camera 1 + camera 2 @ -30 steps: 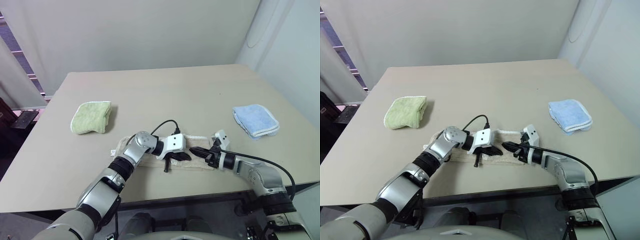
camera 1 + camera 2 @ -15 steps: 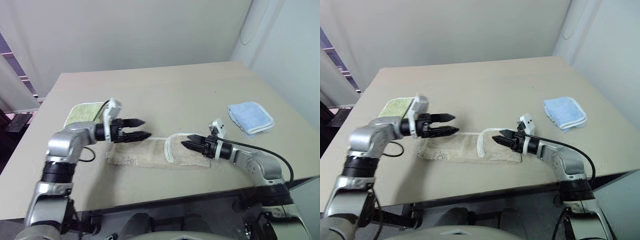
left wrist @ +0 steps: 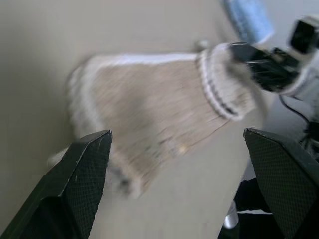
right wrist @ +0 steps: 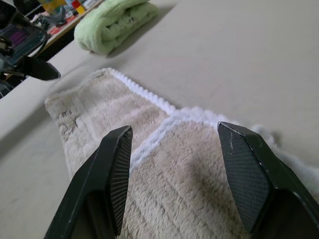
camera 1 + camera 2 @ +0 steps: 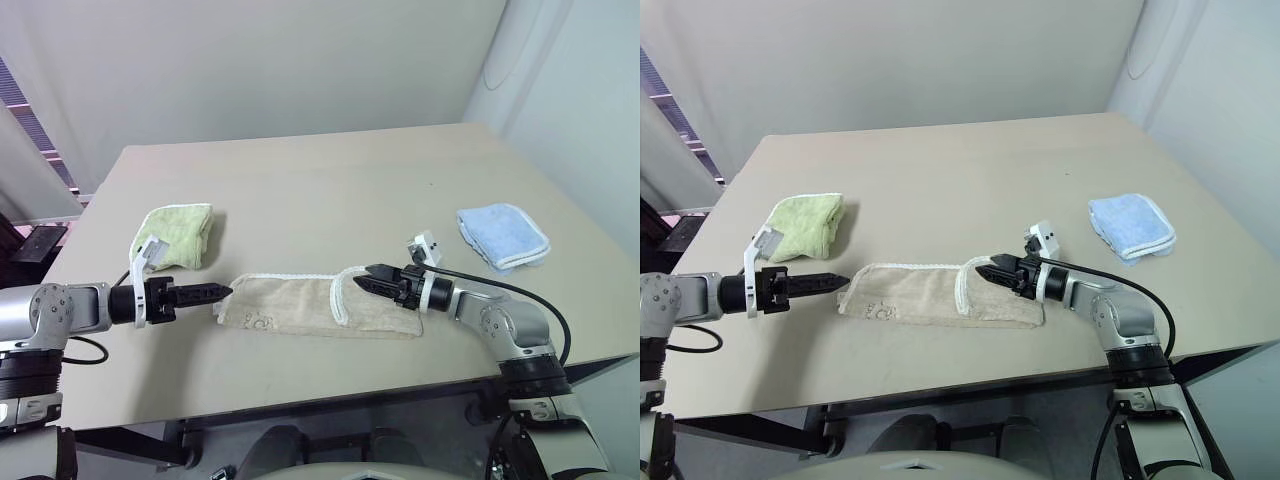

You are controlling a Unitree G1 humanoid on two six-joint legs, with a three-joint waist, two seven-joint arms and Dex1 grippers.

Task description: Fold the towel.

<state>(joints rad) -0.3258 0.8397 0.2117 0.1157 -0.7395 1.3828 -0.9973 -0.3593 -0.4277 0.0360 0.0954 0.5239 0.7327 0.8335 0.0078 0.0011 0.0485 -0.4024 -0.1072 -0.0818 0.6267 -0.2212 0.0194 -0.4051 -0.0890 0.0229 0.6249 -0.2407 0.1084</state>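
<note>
My gripper will carry the beige towel as a soft bundle that will stay together, because the beige towel's folded-back part (image 5: 382,314) lies flat on top of the piece of towel below.
The beige towel (image 5: 285,308) lies as a long strip near the table's front edge. Its right part is folded back over the middle, and white edging (image 5: 341,296) crosses it there. My left gripper (image 5: 218,291) hovers just off the strip's left end, pointing along it. In the left wrist view its fingers (image 3: 82,169) stand wide apart, open, with nothing between them. My right gripper (image 5: 368,280) hangs low over the folded-over part. It is open and empty, its fingers (image 4: 117,164) spread above the pile in the right wrist view.
A folded light-green towel (image 5: 178,235) lies behind my left gripper. A folded light-blue towel (image 5: 503,236) lies at the right, near the table's edge (image 5: 560,262). Bare tabletop (image 5: 320,200) stretches behind the beige strip.
Both grippers have opened. My left gripper left the towel's middle and swung out past its left end, rolling as it went. The right gripper barely moved. The camera view shifted too.
</note>
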